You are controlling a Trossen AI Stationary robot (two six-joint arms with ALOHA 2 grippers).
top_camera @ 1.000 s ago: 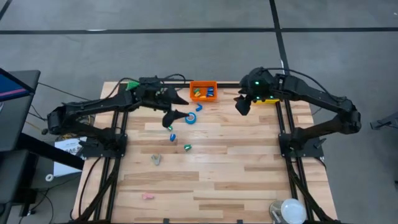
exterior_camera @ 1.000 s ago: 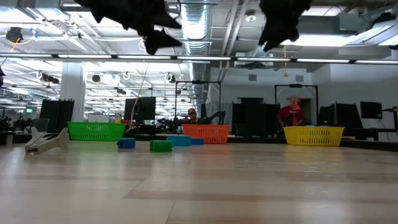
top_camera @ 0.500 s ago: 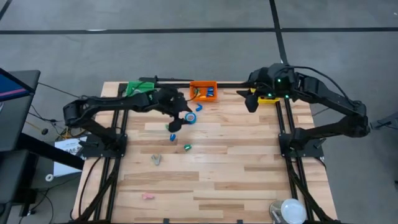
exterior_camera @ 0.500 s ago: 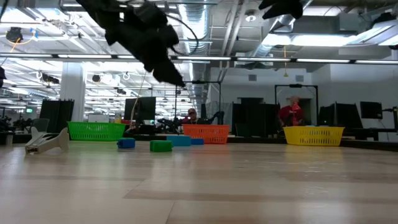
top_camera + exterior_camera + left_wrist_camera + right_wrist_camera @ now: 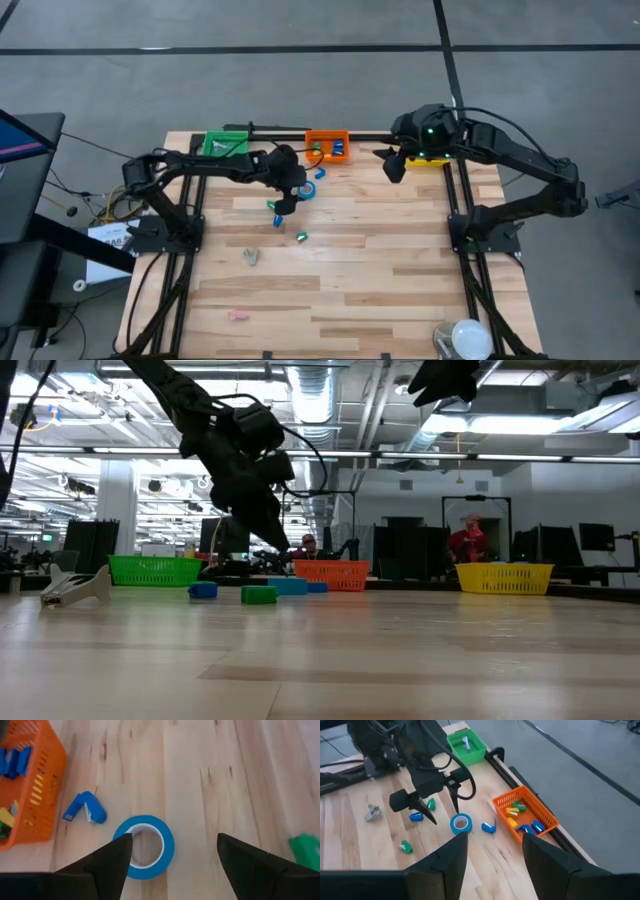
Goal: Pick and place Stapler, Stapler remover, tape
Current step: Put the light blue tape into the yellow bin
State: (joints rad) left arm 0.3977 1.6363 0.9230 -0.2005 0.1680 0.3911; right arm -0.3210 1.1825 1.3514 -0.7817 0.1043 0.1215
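Observation:
The tape (image 5: 307,189) is close to my left gripper and far from the yellow bin (image 5: 428,162), so my left gripper should pick up the tape and pass it to my right gripper.
A blue tape roll (image 5: 145,847) with a pale centre lies flat on the wooden table (image 5: 380,260), near the orange bin (image 5: 327,146). My left gripper (image 5: 175,855) hangs open just above the table, slanting down, with the tape (image 5: 308,188) in front of its fingers and touching nothing. A blue stapler (image 5: 85,809) lies between the tape and the bin. More small staplers, blue (image 5: 278,221) and green (image 5: 301,237), lie nearer. The grey stapler remover (image 5: 251,257) rests toward the table's left. My right gripper (image 5: 495,852) waits open, high over the yellow bin (image 5: 430,158).
A green bin (image 5: 222,143) stands at the far left; the orange bin holds several staplers. A small pink object (image 5: 237,315) lies near the front edge and a white round object (image 5: 465,338) at the front right corner. People show in the room behind.
My left gripper has sunk from high above the table toward the tape, tipping further downward and rolling at the wrist, its fingers still open. My right gripper has risen a little. Nothing on the table has moved.

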